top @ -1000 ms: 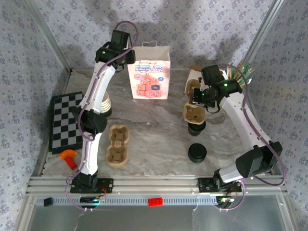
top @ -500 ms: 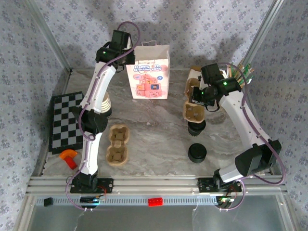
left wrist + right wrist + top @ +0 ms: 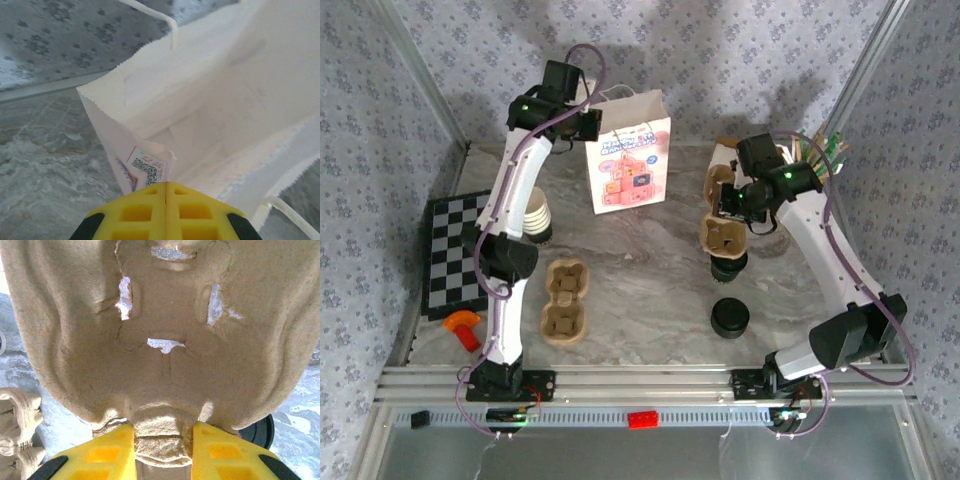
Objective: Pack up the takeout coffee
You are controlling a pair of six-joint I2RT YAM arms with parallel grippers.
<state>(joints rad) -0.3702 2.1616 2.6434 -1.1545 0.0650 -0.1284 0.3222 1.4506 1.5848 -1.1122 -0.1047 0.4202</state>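
The white paper bag's opening (image 3: 631, 110) is wide open and the counter's middle (image 3: 645, 265) is clear. My left gripper keeps pulling the bag there and lets go once the bag's base stands.
The cream paper cup (image 3: 537, 215) with a dark lower part stands at the left, partly behind my left arm. Near the front right lies the flat black lid (image 3: 730, 318), whose edge (image 3: 257, 430) peeks out under the carrier in the right wrist view. My left gripper (image 3: 586, 122) is shut on the top left edge of the white paper bag (image 3: 630, 165). In the left wrist view the yellow fingers (image 3: 166, 186) pinch the bag's rim (image 3: 150, 162) and its mouth gapes. My right gripper (image 3: 730, 205) is shut on the middle rib of a brown pulp carrier (image 3: 723, 235), and its fingers (image 3: 163, 435) clamp that carrier (image 3: 165, 315).
A second pulp carrier (image 3: 565, 300) lies front left, and an open cardboard box (image 3: 720, 165) stands at the back right. A dark round thing (image 3: 728, 265) sits under the held carrier. A chequered board (image 3: 455, 250) and an orange piece (image 3: 462, 325) lie at the left edge.
My left gripper has closed on the bag's edge and turned the bag slightly. The right arm and its carrier have stayed put.
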